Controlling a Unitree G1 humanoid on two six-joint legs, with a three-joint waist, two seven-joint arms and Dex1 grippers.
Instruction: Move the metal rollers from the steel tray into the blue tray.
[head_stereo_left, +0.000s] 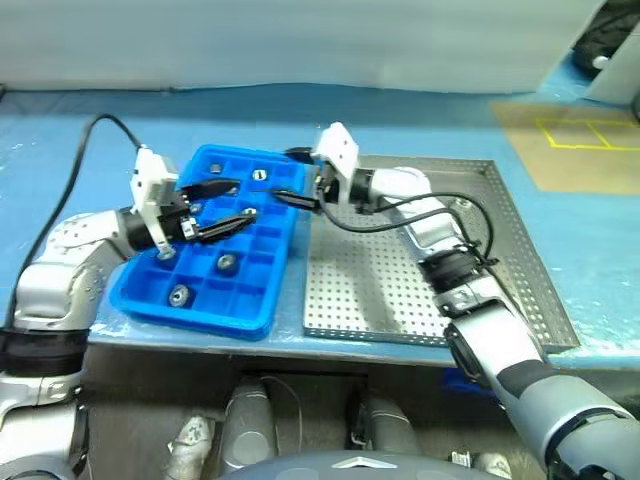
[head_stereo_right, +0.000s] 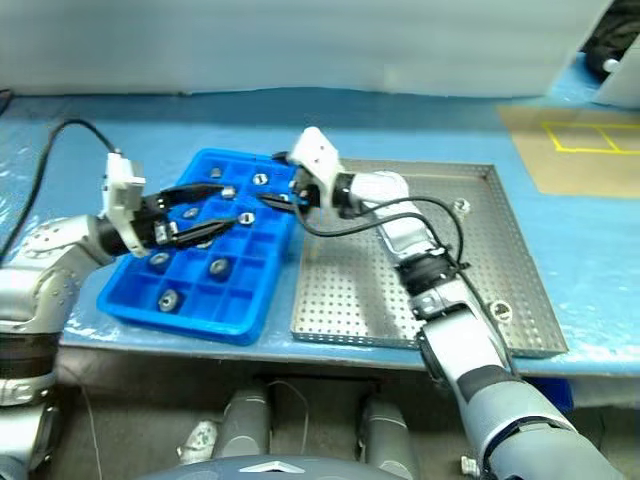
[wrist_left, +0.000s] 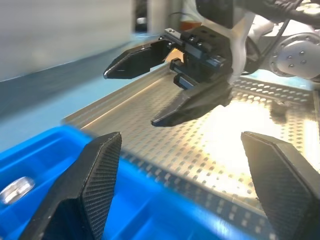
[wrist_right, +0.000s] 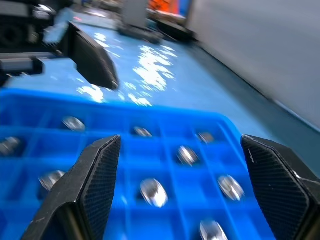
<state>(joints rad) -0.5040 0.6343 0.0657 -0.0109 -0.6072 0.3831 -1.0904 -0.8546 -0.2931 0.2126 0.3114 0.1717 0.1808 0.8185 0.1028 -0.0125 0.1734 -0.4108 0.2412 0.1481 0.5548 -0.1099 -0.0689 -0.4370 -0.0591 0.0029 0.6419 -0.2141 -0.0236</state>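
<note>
The front roller (head_stereo_right: 501, 312) lies free of the steel tray's rim, so the robot's empty right gripper keeps going toward that roller until its open fingers are on both sides of it.
The blue tray (head_stereo_left: 262, 300) lies on the left, with several metal rollers (head_stereo_left: 228, 263) in its compartments. To its right sits the steel tray (head_stereo_left: 380, 290), where two rollers (head_stereo_right: 460, 207) lie near its right side. My left gripper (head_stereo_left: 232, 203) hovers open and empty over the blue tray's middle. My right gripper (head_stereo_left: 290, 177) hangs open and empty above the blue tray's right edge, facing the left one. The left wrist view shows the right gripper (wrist_left: 131, 98) over the steel tray's rim. In the right wrist view several rollers (wrist_right: 152, 191) sit in the blue tray.
A pale blue cover (head_stereo_left: 80, 130) spreads over the table. A brown board with yellow lines (head_stereo_left: 580, 140) lies at the back right. A black cable (head_stereo_left: 85, 150) loops from my left wrist. The table's front edge runs just below both trays.
</note>
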